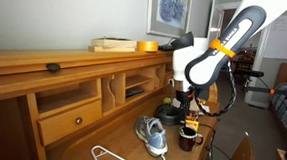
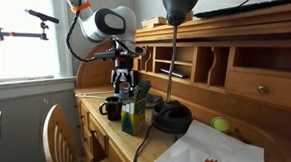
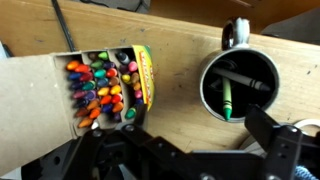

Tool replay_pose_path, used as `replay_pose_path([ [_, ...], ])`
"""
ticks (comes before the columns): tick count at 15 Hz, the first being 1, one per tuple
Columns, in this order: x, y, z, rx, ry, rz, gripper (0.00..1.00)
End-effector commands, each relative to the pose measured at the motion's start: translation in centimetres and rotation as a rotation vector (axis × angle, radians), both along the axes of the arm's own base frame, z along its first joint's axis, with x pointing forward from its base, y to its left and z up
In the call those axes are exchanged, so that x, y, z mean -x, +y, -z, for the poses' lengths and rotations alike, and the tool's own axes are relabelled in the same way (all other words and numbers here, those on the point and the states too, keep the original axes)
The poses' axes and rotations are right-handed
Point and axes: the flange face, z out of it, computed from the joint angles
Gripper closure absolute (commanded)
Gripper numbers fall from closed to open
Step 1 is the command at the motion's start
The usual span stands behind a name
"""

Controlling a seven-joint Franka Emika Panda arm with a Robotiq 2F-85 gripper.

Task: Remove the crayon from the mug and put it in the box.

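My gripper should narrow its opening and move to the middle over the green crayon's end (image 3: pixel 228 113) before it reaches down into the mug, because one finger hangs outside the mug's rim (image 3: pixel 203 95).
In the wrist view the dark mug (image 3: pixel 240 85) stands at the right on the wooden desk. A green crayon (image 3: pixel 224 97) and a darker one lie inside it. To the left lies the open yellow-green box (image 3: pixel 105 85), packed with several coloured crayons. My gripper (image 3: pixel 195 132) hangs open above the bare wood between box and mug, with nothing between its fingers. One finger (image 3: pixel 275 130) shows beside the mug's near rim. In an exterior view the gripper (image 2: pixel 124 85) hovers just above the mug (image 2: pixel 112 108) and the box (image 2: pixel 134 116). The mug (image 1: pixel 188 138) also shows in an exterior view.
A grey-and-blue sneaker (image 1: pixel 153 135) lies next to the mug. A black round lamp base (image 2: pixel 171 116) stands right beside the box. White paper (image 2: pixel 217 155), a green ball (image 2: pixel 220 123) and a white hanger (image 1: pixel 113 157) lie on the desk. The hutch with drawers rises behind.
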Motion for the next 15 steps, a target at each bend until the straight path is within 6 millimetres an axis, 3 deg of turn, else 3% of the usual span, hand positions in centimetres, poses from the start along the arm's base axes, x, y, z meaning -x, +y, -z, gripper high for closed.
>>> replay_pose_path([
  [1,0.3,0.9,-0.2,0.015,-0.004,0.008,0.05],
  [4,0.1,1.7,-0.4,0.015,-0.006,0.013,0.05],
  [9,0.0,2.7,-0.1,0.006,0.001,0.029,0.36],
  [15,-0.2,3.5,0.5,-0.002,0.012,0.025,0.37],
])
